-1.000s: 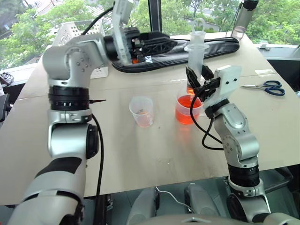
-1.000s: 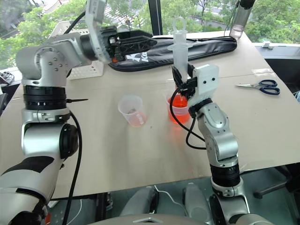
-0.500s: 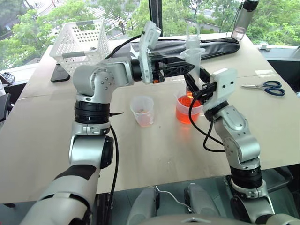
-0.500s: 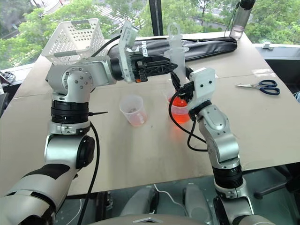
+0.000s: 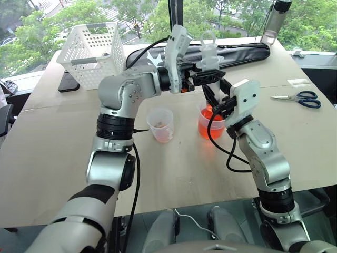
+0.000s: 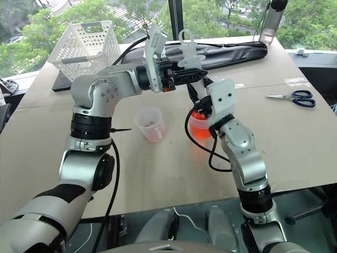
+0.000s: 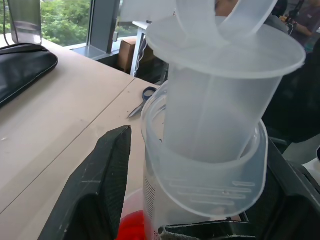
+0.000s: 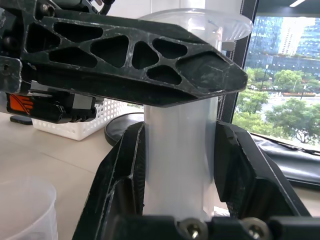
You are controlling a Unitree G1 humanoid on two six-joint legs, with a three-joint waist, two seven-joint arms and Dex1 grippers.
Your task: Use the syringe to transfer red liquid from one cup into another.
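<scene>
The robot's right gripper is holding the syringe's clear body (image 8: 177, 165). Next, the left gripper takes hold of it under the syringe's white edge (image 7: 156, 201) first, so that the right gripper is free for the plunger.
The syringe (image 5: 209, 55) stands upright over the handled cup (image 5: 210, 126), its tip down toward the red liquid (image 5: 207, 130). My right gripper (image 5: 217, 96) is shut on the clear barrel (image 8: 180, 165), one finger on each side. My left gripper (image 5: 213, 76) reaches in level from the left and is open. Its fingers (image 7: 100, 190) straddle the syringe (image 7: 210, 125) just under the white flange, with a gap showing on one side. The smaller handleless cup (image 5: 160, 124) stands to the left of the handled one, with a little orange-red liquid at its bottom.
A white basket (image 5: 89, 47) and a dark flat item (image 5: 67, 81) sit at the back left. A long black bag (image 5: 253, 51) lies along the far edge, with a bottle (image 5: 271, 21) behind it. Scissors (image 5: 300, 98) lie at the right.
My left arm has swung in from the left and slightly down, bringing its open fingers around the syringe below the flange. The right gripper still holds the barrel over the handled cup.
</scene>
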